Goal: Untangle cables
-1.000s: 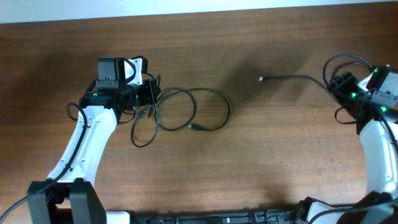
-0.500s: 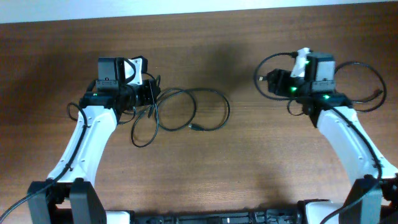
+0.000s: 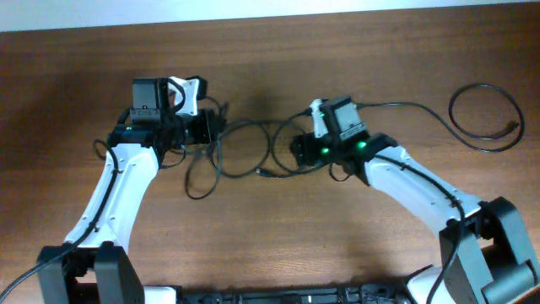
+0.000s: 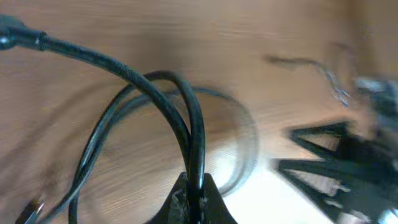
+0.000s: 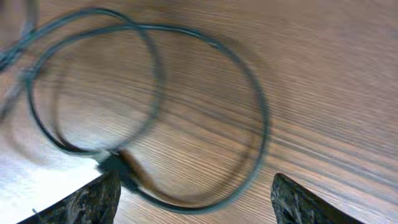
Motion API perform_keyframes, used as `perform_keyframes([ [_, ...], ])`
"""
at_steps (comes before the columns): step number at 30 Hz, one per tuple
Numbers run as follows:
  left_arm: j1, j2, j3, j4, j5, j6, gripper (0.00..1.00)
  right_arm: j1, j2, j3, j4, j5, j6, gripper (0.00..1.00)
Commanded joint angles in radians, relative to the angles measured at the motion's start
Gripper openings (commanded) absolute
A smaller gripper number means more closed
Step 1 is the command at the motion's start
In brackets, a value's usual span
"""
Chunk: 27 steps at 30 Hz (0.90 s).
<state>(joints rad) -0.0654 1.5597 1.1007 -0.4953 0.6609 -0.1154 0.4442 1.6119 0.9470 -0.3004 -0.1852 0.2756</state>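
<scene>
Two parts of the cable tangle (image 4: 190, 134) are pinched together in my left gripper, so it should put them down and open before my right gripper picks up the other loop (image 3: 273, 147) under it.
A tangle of thin black cables (image 3: 253, 148) lies in loose loops mid-table, with a small plug end (image 3: 262, 173) inside. My left gripper (image 3: 207, 128) is shut on a strand at the tangle's left; in the left wrist view the fingertips (image 4: 186, 198) pinch the black cord (image 4: 155, 93). My right gripper (image 3: 300, 152) is open over the tangle's right loop. In the right wrist view the loop (image 5: 256, 112) and a plug (image 5: 115, 164) lie between its spread fingers (image 5: 93, 200), untouched. A separate cable (image 3: 485, 118) lies looped at the far right.
The wooden table (image 3: 337, 228) reaches a pale strip along its back edge (image 3: 270, 10). The separate cable's straight run (image 3: 405, 105) passes just behind my right wrist. The blurred right arm (image 4: 348, 155) shows at the right of the left wrist view.
My right arm swept left from the table's right edge to the tangle, leaving the separate cable looped at the far right. The tangle's loops shifted slightly; my left gripper moved slightly right, still shut.
</scene>
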Motion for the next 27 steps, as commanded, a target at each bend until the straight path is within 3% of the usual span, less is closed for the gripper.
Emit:
perform_keyframes([
  [1,-0.005,-0.019,-0.003,0.053,0.441,0.186,0.15,0.005,0.005,0.001,0.022,0.007,-0.01,0.77],
  [3,-0.005,-0.019,-0.003,0.065,0.441,0.186,0.25,-0.005,0.005,0.001,0.021,0.006,-0.01,0.77],
  [4,-0.005,-0.019,-0.003,0.065,0.438,0.198,0.34,-0.006,0.005,0.001,0.021,0.006,-0.01,0.77],
  [6,-0.005,-0.019,-0.003,0.062,0.368,0.2,0.62,-0.007,0.005,0.001,0.022,0.005,-0.01,0.77],
  [7,-0.005,-0.019,-0.003,0.053,0.32,0.2,0.68,-0.007,0.005,0.001,0.022,0.005,-0.01,0.78],
  [14,-0.005,-0.019,-0.003,-0.079,-0.146,0.192,0.66,-0.006,0.005,0.001,0.035,-0.054,-0.01,0.78],
  [20,-0.005,-0.018,-0.004,-0.141,-0.474,0.007,0.67,-0.003,0.005,0.001,0.047,-0.077,0.006,0.78],
  [27,-0.005,-0.013,-0.007,-0.147,-0.524,-0.038,0.72,0.04,0.019,0.001,0.046,-0.061,0.02,0.77],
])
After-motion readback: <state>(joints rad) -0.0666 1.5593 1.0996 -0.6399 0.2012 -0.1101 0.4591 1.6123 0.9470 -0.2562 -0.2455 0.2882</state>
